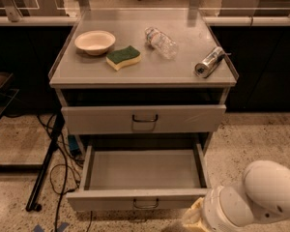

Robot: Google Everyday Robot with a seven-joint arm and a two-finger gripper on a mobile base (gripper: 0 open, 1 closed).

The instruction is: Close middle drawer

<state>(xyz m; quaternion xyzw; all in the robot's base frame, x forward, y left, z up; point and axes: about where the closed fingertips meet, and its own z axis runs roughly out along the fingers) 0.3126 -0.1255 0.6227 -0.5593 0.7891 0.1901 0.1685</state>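
Note:
The middle drawer's tray (142,169) is empty and the way to its slim front (179,198) is clear, so the robot's gripper should go in next until it pushes the front inward.
The middle drawer (106,200) is pulled far out of the grey cabinet and its shallow tray is empty. Its slim front faces me, with a small wire pull (146,205) at the centre. My gripper (194,220) is at the bottom right, at the end of the white arm (261,197). It is low, just in front of and below the drawer front's right end. Only its tan near part shows, and the frame edge cuts off the rest.
The taller drawer (144,119) above is shut. On the cabinet top (77,71) lie a bowl (94,41), a green and yellow sponge (123,57), a clear bottle (161,42) and a silver can (210,62). A black stand leg (46,170) and cables lie on the floor to the left.

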